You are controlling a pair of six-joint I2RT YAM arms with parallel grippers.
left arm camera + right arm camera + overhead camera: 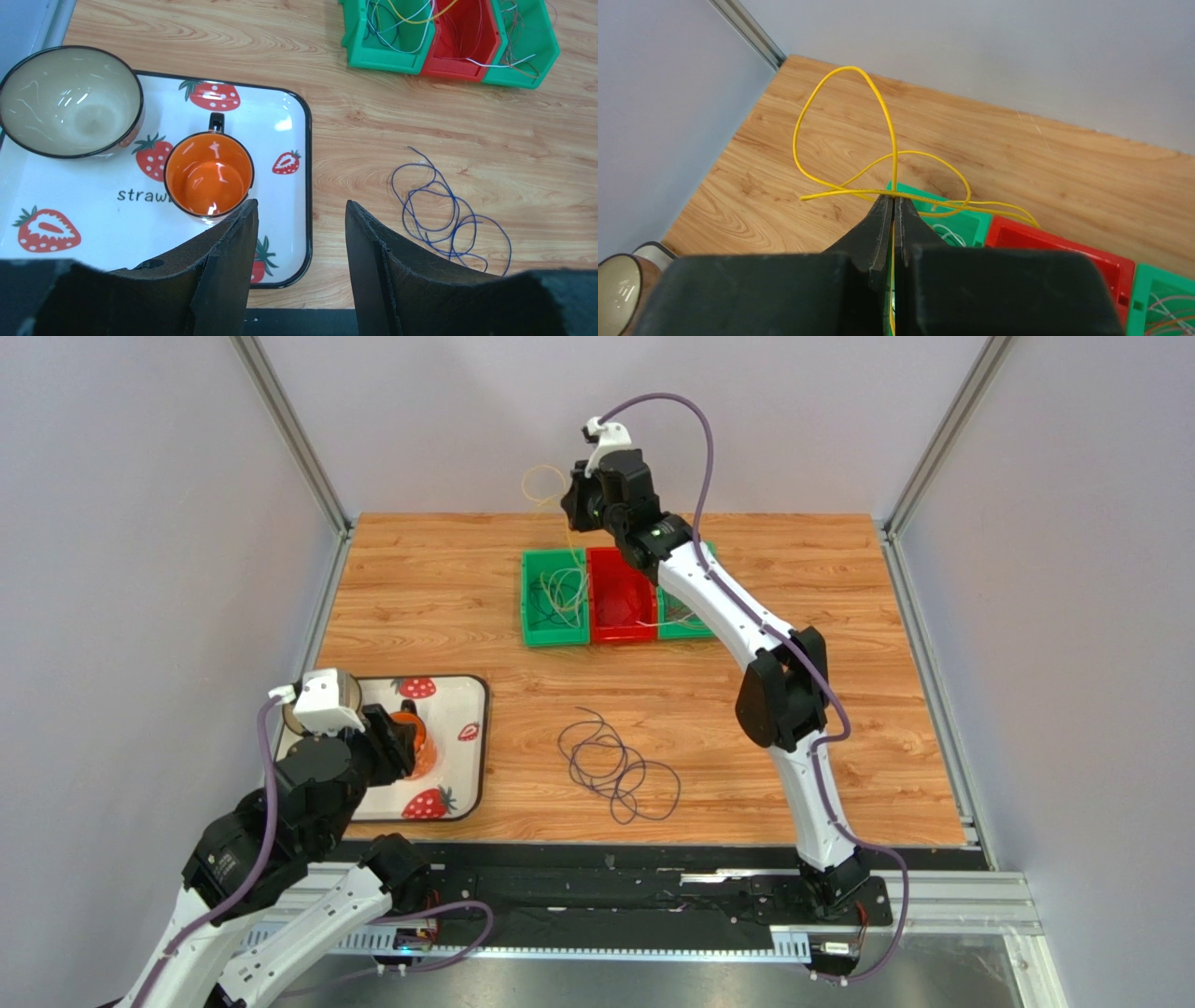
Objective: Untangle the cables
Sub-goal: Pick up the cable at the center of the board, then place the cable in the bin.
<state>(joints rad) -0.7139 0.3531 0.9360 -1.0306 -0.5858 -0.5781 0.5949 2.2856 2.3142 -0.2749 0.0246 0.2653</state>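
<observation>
My right gripper is lowering the yellow cable's loops, which hang clear of other cables, and should keep on until they reach the green bin nearer the tray point(551, 599).
My right gripper point(893, 199) is shut on a thin yellow cable point(849, 68), whose loops hang in the air above the left green bin point(962, 224). From above, that gripper point(572, 507) is raised over the far end of the table, with the yellow cable point(540, 479) dangling beside it. More thin cables lie in the bins point(561, 595). A dark blue cable coil point(617, 767) lies loose on the wood, also in the left wrist view point(442, 217). My left gripper point(300, 210) is open and empty, hovering over the tray's right edge near an orange mug point(209, 173).
A strawberry-print tray point(295, 112) at the near left holds the mug and a beige bowl point(70, 101). Green, red and green bins point(622, 602) stand side by side at the back centre. Grey walls with metal posts enclose the table on three sides.
</observation>
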